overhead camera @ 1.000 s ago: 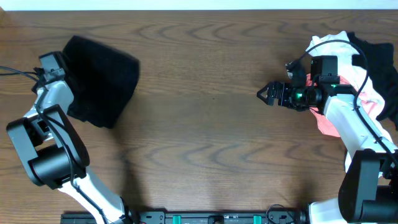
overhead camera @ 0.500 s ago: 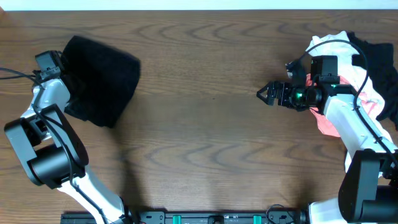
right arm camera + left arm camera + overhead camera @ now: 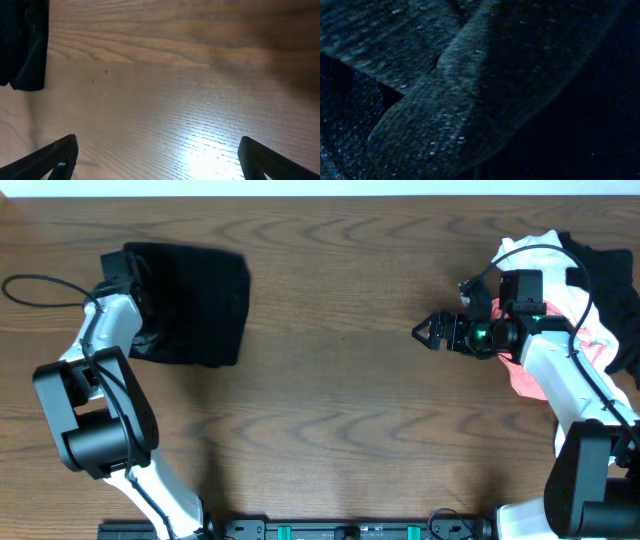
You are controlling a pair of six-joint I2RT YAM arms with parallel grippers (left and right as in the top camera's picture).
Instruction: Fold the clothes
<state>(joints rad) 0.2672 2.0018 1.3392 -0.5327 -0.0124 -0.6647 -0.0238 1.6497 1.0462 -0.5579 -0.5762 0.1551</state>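
Observation:
The robot's left gripper should keep moving toward the far edge of the wood and let go there, with the black garment folded into a rectangle [image 3: 197,305] and clear wood [image 3: 197,227] past it.
A black knit garment [image 3: 195,305] lies folded into a rough rectangle at the table's far left. It fills the left wrist view as dark textured folds [image 3: 470,90]. My left gripper [image 3: 128,272] sits at the garment's upper left edge, shut on the fabric, with its fingertips hidden by the cloth. More clothes, pink [image 3: 602,340], white [image 3: 530,250] and black [image 3: 605,265], are heaped at the far right. My right gripper [image 3: 420,332] hovers left of that heap, open and empty [image 3: 157,162] over bare wood. In the right wrist view the black garment [image 3: 22,45] shows at the upper left.
The wooden table [image 3: 330,400] stretches between the two arms. A black cable [image 3: 40,285] loops off the left arm near the table's left edge. The right arm lies across the pile of clothes.
The left arm has swung right, dragging the black garment with it. The garment has turned from a tilted shape to a squarer one and shifted right. The right arm has not moved.

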